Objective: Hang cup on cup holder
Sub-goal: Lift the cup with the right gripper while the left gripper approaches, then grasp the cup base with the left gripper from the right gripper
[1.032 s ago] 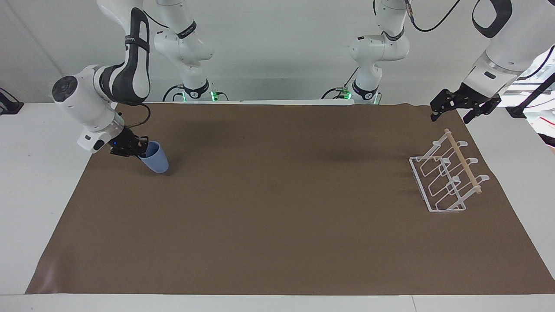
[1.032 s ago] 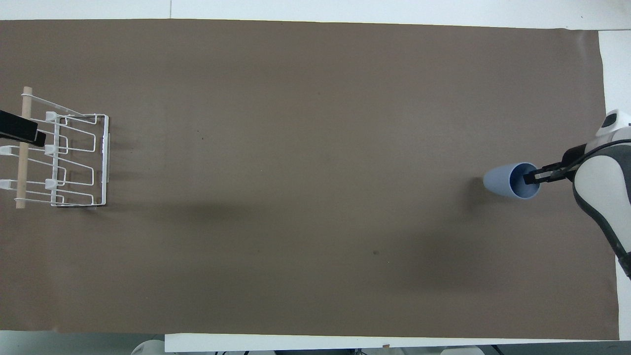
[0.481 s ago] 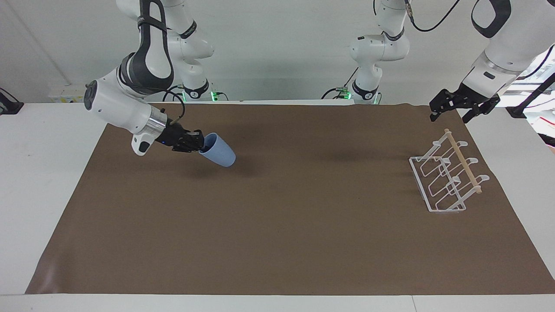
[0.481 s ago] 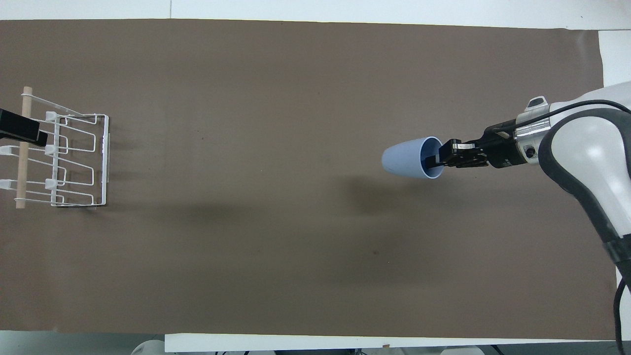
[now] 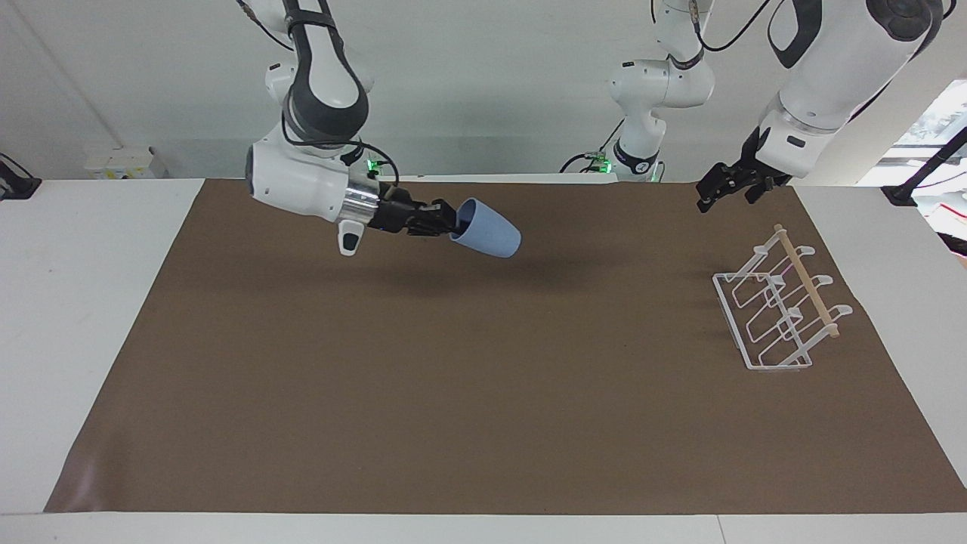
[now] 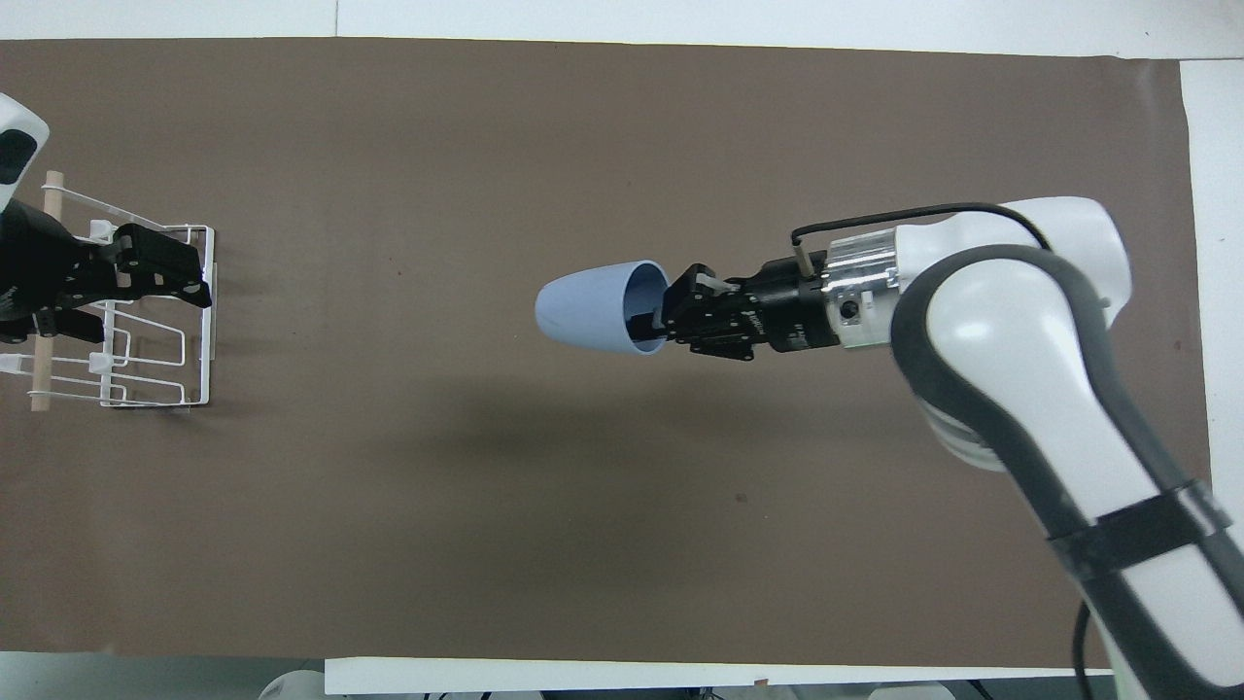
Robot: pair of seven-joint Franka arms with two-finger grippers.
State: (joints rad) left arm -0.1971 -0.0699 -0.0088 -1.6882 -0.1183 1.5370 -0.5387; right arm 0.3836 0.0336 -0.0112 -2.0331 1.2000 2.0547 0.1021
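Note:
My open left gripper keeps moving in until its fingers are on both sides of the cup's base (image 5: 509, 241) and close, because the light-blue cup's free base (image 6: 555, 309) faces it.
The light-blue cup (image 5: 487, 228) is in the air over the middle of the brown mat, lying nearly sideways with its mouth toward the right arm's end; it also shows in the overhead view (image 6: 583, 309). My right gripper (image 5: 446, 219) is shut on the cup's rim, one finger inside the mouth (image 6: 666, 316). The white wire cup holder (image 5: 808, 283) with its wooden rod stands on the mat at the left arm's end (image 6: 207, 321). My left gripper (image 5: 727, 198) is open and empty, raised over the cup holder (image 6: 126, 301).
The brown mat (image 5: 483, 393) covers most of the white table (image 5: 75, 302). Nothing else stands on it between the cup and the cup holder.
My right gripper has lifted the cup off the mat and carried it from the right arm's end to over the middle. My left gripper has moved in over the cup holder.

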